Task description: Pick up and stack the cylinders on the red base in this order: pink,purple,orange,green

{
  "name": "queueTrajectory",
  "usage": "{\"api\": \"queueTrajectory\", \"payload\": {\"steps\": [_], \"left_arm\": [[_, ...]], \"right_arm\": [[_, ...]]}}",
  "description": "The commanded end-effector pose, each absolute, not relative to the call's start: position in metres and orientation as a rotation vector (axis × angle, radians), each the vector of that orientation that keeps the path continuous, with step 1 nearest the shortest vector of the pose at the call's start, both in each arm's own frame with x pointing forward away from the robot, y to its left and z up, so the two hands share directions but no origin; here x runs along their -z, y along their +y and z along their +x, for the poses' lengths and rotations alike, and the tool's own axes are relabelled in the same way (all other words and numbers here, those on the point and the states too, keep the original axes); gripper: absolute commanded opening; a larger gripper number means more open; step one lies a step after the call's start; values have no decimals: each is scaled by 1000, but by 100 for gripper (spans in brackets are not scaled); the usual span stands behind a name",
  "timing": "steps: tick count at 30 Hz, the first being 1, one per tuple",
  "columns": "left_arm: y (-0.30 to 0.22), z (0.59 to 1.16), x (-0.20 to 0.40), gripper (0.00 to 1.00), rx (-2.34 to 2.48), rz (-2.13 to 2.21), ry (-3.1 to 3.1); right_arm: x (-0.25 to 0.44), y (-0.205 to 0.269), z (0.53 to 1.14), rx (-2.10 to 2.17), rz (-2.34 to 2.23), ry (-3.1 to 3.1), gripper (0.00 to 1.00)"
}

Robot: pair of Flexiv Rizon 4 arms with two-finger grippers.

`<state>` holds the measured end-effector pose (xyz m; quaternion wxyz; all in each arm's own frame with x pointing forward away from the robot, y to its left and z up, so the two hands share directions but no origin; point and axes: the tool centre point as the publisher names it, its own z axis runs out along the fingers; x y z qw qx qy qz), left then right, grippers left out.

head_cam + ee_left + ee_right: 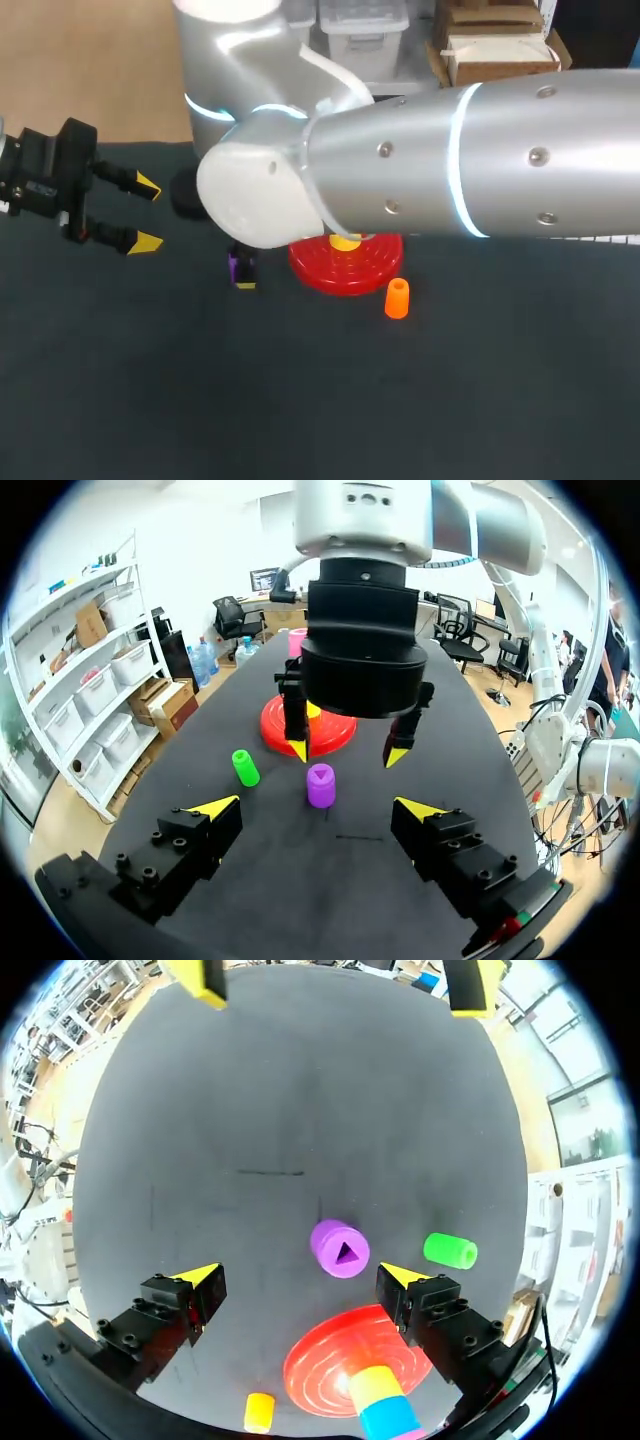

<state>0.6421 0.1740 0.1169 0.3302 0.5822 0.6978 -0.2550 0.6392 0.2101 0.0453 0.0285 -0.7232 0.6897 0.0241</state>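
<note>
I expect the orange cylinder (397, 299) to slip partly over the purple cylinder and stay upright when I lower it, because it gets thinner toward a narrow top (398, 283).
The red base (345, 268) carries a pink-topped post and lies mid-table. My right arm crosses the head view and hides its own gripper there. In the left wrist view, my right gripper (346, 753) hangs open just above the purple cylinder (321, 785), which stands upright. The right wrist view shows that purple cylinder (340, 1248) below and slightly ahead of my open right gripper (300, 1275). The green cylinder (450, 1250) stands upright beside it. An orange cylinder (397, 298) stands by the base. The pink cylinder (297, 640) stands at the top of the post. My left gripper (147, 214) is open at the far left, holding nothing.
The dark table surface (300, 400) stretches bare toward the near edge. My right arm's big silver link (480, 160) covers the back of the table in the head view, hiding the green and pink cylinders there.
</note>
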Motion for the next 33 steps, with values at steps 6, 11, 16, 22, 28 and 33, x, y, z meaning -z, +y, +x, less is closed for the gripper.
{"api": "queueTrajectory", "payload": {"steps": [6, 11, 16, 22, 28, 33], "left_arm": [[175, 643, -116, 100, 669, 1524, 1821], [175, 643, -116, 100, 669, 1524, 1821], [175, 643, -116, 100, 669, 1524, 1821], [175, 643, -116, 100, 669, 1524, 1821], [175, 643, -116, 100, 669, 1524, 1821], [175, 643, -116, 100, 669, 1524, 1821]], "right_arm": [[-41, 212, 649, -80, -2237, 2122, 100], [-38, 218, 653, -71, -2254, 2114, 100], [-34, 221, 657, -75, -2263, 2116, 100], [-31, 223, 658, -83, -2266, 2120, 100], [-28, 225, 662, -92, -2267, 2126, 61], [-25, 223, 664, -90, -2271, 2133, 47]]}}
